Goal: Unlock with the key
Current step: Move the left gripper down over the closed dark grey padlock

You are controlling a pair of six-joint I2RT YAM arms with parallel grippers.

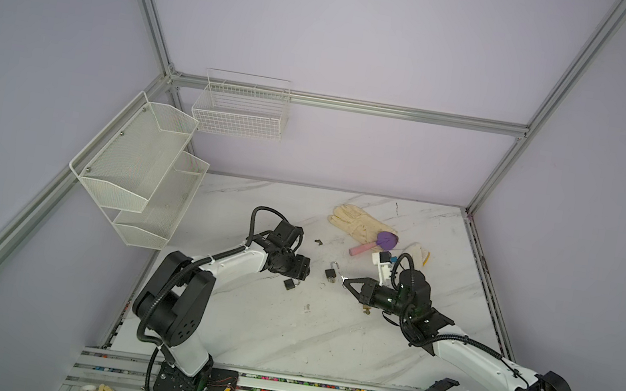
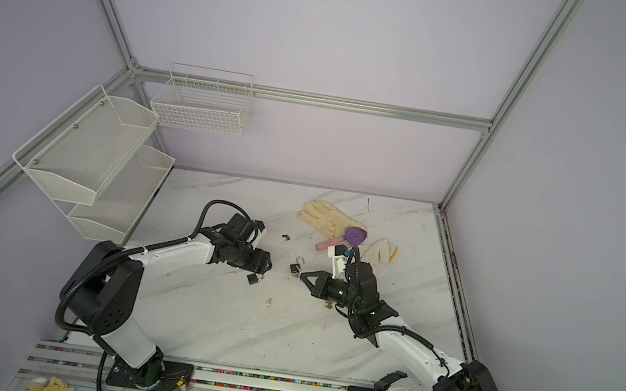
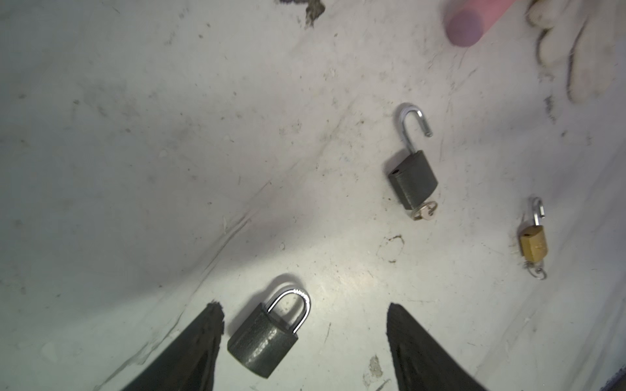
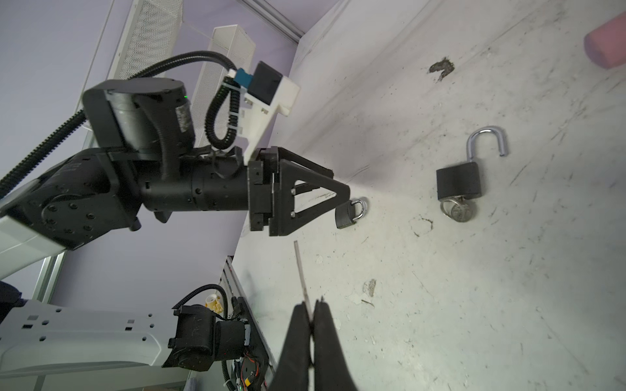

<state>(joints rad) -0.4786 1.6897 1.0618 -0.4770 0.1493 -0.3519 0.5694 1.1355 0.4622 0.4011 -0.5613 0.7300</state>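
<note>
The shut padlock (image 3: 277,325) lies free between the open fingers of my left gripper. I should keep lowering them until they stand beside the padlock's body (image 3: 263,342), and then close them.
A dark padlock (image 3: 267,338) with its shackle shut lies flat on the marble table (image 1: 281,339), and it also shows in both top views (image 1: 291,284) (image 2: 254,279). My left gripper (image 3: 305,309) hovers open over it, the padlock lying beside one fingertip and touching neither. My right gripper (image 4: 311,304) is shut on a thin silver key (image 4: 301,270), whose blade sticks out past the fingertips (image 1: 341,278). A second dark padlock (image 3: 411,179) lies between the grippers with its shackle swung open and a key in its base (image 1: 330,272).
A small brass padlock (image 3: 533,243) with an open shackle lies under the right wrist (image 1: 366,310). Behind are a cream glove (image 1: 357,222), a purple-headed tool with a pink handle (image 1: 368,247) and a white glove (image 1: 418,252). White mesh shelves (image 1: 147,167) and a wire basket (image 1: 242,110) hang at the left.
</note>
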